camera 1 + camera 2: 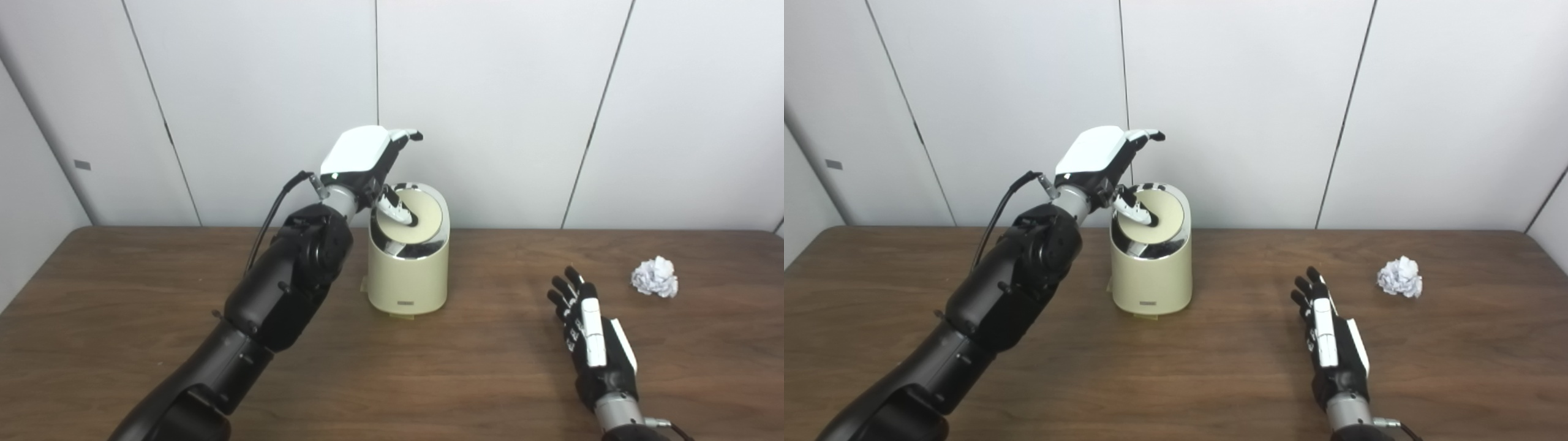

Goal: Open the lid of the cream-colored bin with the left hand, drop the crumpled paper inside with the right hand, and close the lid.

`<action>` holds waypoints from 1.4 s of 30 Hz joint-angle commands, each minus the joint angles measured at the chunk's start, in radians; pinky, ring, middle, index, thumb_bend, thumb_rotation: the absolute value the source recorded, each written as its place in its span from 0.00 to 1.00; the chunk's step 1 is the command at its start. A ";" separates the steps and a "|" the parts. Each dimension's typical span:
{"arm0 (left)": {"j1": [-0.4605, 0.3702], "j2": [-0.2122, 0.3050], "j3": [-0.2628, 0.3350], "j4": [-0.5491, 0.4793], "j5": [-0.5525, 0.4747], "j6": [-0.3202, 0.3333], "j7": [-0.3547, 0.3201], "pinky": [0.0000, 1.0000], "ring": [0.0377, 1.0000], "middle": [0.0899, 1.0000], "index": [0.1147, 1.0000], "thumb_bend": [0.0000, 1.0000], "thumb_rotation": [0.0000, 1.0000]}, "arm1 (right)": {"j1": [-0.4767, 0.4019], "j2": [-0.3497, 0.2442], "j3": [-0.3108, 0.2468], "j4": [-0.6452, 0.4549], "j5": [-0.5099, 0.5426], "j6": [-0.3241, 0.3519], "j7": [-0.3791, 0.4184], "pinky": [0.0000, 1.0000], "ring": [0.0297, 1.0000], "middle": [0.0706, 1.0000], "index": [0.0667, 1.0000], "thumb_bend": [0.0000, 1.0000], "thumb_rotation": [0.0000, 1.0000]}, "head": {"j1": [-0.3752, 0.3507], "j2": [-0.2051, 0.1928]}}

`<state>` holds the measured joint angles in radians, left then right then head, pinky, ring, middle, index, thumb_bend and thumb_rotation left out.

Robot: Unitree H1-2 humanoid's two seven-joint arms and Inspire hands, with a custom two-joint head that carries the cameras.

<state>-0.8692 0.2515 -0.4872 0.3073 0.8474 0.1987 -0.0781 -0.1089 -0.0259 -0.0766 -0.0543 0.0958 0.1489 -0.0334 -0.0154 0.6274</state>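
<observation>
The round lid (424,215) sits flush in its shiny rim (419,250) under my thumb, so I expect the lid to swing up and back and stay open when I press.
The cream-colored bin (409,269) stands at the middle back of the wooden table. Its round lid (422,215) is shut, with a shiny chrome rim around it. My left hand (366,160) is raised over the bin's left rim, fingers held together, its thumb pressing on the lid. The crumpled white paper (655,277) lies on the table at the right; it also shows in the right eye view (1399,277). My right hand (589,331) is held above the table, open and empty, to the left of and nearer than the paper.
The wooden table (429,367) stretches across the view, with white wall panels behind it. A black cable (272,211) loops from my left wrist.
</observation>
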 commanded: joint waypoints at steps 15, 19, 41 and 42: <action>-0.130 0.068 -0.165 0.006 0.339 -0.150 -0.097 0.88 0.92 0.91 0.95 0.99 0.00 | -0.029 0.016 -0.005 -0.028 0.013 -0.056 0.010 1.00 0.93 0.94 0.97 0.72 0.94 | 0.016 0.000; -0.143 0.058 -0.199 0.042 0.384 -0.162 -0.115 0.90 0.91 0.91 0.95 0.98 0.00 | -0.030 0.014 -0.007 -0.026 0.019 -0.061 0.013 1.00 0.94 0.94 0.98 0.72 0.94 | 0.018 0.003; 0.076 -0.025 0.271 -0.322 -0.096 -0.074 -0.100 0.66 0.76 0.80 0.80 0.66 0.13 | -0.035 0.005 -0.019 0.011 0.030 -0.077 0.009 1.00 0.95 0.95 0.95 0.70 0.94 | -0.014 -0.027; 0.094 -0.026 0.290 -0.337 -0.125 -0.067 -0.103 0.67 0.77 0.80 0.80 0.65 0.14 | -0.035 0.006 -0.021 0.013 0.035 -0.080 0.011 1.00 0.94 0.95 0.95 0.70 0.93 | -0.027 -0.028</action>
<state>-0.7626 0.2270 -0.2201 0.0060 0.7563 0.1217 -0.1933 -0.1144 -0.0150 -0.0944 -0.0219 0.1291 0.1121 -0.0297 -0.0411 0.5983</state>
